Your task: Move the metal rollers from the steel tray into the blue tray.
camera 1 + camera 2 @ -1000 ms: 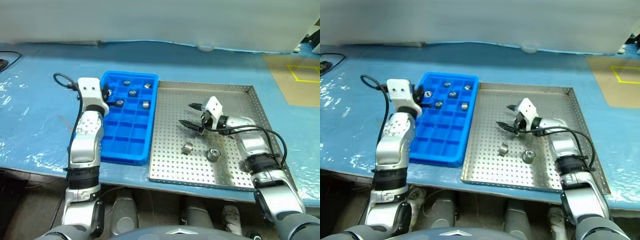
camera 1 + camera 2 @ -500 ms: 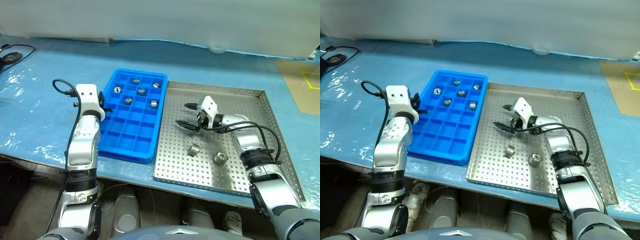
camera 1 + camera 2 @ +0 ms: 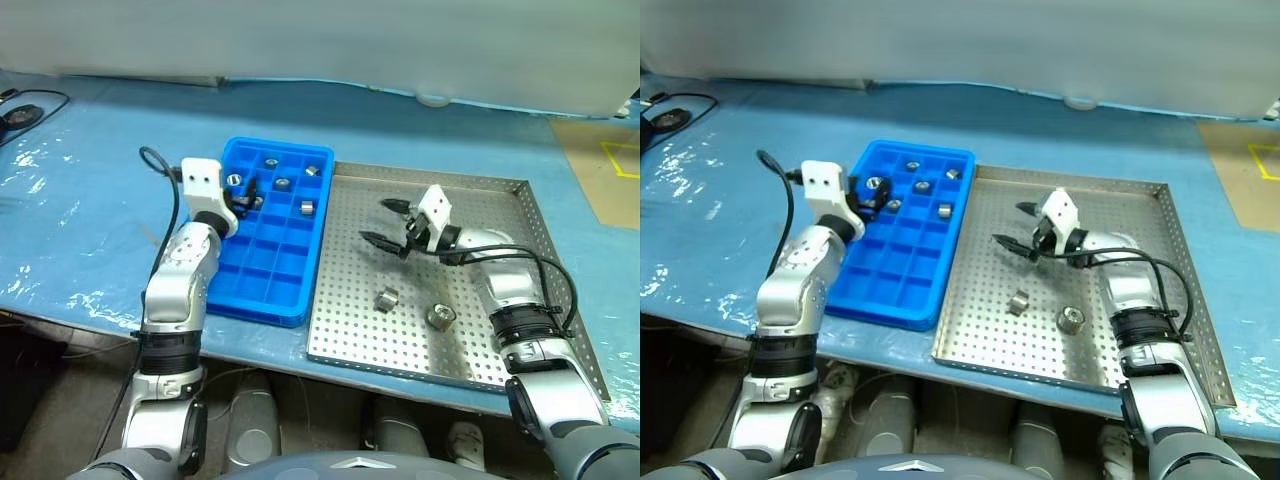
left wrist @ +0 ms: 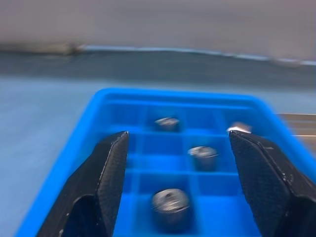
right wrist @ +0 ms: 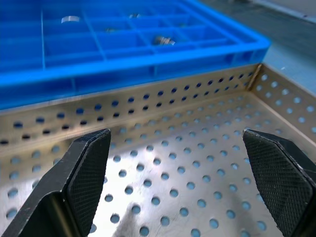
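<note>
The steel tray's roller (image 3: 387, 299) nearest the blue tray is clear of its neighbour and of the robot's right gripper, so the left gripper should keep going to that roller and close.
Two metal rollers (image 3: 387, 298) (image 3: 440, 317) lie on the perforated floor of the steel tray (image 3: 345, 325). To its left, the blue tray (image 3: 262, 282) holds several rollers in its far compartments, among them one (image 3: 306, 207) near the right wall. My left gripper (image 3: 243, 190) hovers open over the blue tray's far left compartments, with a roller (image 4: 170, 202) lying in a cell below its fingers. Above the steel tray's far middle my right gripper (image 3: 378, 222) stands open and empty, pointing toward the blue tray (image 5: 123, 54).
Both trays rest on a table under blue plastic sheeting (image 3: 80, 220). A black cable (image 3: 25, 105) lies at the far left. A brown patch with yellow tape (image 3: 610, 165) shows at the right.
My left gripper has swung right, from the blue tray's left rim to over its far left cells, and its jaws have spread open. My right gripper has risen slightly.
</note>
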Controlling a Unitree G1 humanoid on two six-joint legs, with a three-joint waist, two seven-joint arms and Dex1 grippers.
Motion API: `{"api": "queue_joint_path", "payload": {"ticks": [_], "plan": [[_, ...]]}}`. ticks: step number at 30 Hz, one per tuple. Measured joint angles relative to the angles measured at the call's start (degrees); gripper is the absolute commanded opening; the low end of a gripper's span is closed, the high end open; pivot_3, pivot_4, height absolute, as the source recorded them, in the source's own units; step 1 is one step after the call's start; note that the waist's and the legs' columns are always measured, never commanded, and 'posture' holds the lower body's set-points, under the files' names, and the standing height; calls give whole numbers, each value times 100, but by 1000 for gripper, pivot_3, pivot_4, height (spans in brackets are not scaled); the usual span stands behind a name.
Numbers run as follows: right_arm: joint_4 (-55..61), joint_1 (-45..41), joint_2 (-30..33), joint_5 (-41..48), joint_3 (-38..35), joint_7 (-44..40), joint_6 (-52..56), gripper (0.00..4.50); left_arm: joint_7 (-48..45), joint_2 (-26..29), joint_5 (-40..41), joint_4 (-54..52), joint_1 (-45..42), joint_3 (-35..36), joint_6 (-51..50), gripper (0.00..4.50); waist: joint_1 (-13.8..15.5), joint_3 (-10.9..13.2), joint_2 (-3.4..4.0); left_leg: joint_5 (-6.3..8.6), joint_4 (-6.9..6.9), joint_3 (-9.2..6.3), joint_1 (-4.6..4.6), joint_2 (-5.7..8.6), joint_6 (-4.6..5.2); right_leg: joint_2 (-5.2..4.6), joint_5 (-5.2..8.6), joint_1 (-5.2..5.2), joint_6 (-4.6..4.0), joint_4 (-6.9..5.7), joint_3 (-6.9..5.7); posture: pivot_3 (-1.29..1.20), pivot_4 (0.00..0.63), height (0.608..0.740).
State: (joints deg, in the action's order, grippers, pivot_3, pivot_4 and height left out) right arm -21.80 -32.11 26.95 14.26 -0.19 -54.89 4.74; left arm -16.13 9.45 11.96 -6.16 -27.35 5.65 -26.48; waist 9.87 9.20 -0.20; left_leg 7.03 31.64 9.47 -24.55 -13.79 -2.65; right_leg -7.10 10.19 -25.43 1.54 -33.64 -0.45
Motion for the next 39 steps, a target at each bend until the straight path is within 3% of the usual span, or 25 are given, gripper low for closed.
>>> {"api": "queue_joint_path", "payload": {"ticks": [5, 13, 23, 31, 34, 37, 39], "plan": [[992, 194, 167, 749, -486, 103, 1004, 4500, -1310, 258, 383, 329, -231, -495, 225, 3408, -88, 0, 1, -1, -2, 2, 3, 1, -1, 0, 0, 1, 0, 0, 2, 67, 150, 740], [1771, 919, 568, 762, -892, 731, 1362, 4500, -2957, 267, 453, 1598, -972, -1363, 639, 3408, -323, -1, 1, -4, -15, 36, 46, 7, -6, 0, 0, 5, 2, -5, 41, -102, 150, 740], [2878, 2006, 747, 829, -1351, 1308, 1695, 4500, -4631, 129, -168, 2997, -1344, -2772, 1040, 3408, -702, -2, 3, -3, -34, 56, 59, 7, -5, 1, 1, -1, 4, 3, 55, -221, 150, 740], [3217, 2424, 829, 848, -1531, 1538, 1805, 4500, -5612, 267, -494, 3373, -1632, -3191, 1185, 3408, -776, -3, 6, -3, -33, 59, 68, 8, -5, 1, 1, 3, 6, 3, 60, -266, 150, 740], [3217, 2424, 829, 848, -1531, 1589, 1806, 4500, -5632, 283, -816, 3502, -1707, -3328, 1460, 2835, -774, -5, 8, -3, -34, 60, 68, 8, -4, 1, 1, 5, 5, 5, 60, -261, 150, 740], [3217, 2413, 829, 846, -1530, 1606, 1800, 4500, -5578, 269, -1035, 3574, -1706, -3358, 1731, 1890, -772, -8, 14, -2, -34, 60, 73, 8, -4, 1, 1, 10, 5, 4, 59, -251, 150, 740], [3211, 2389, 829, 845, -1520, 1621, 1790, 4500, -5508, 221, -1057, 3608, -1699, -3312, 1760, 1704, -770, -9, 15, -3, -33, 60, 77, 8, -4, 0, 1, 14, 5, 4, 60, -241, 150, 740]]}}
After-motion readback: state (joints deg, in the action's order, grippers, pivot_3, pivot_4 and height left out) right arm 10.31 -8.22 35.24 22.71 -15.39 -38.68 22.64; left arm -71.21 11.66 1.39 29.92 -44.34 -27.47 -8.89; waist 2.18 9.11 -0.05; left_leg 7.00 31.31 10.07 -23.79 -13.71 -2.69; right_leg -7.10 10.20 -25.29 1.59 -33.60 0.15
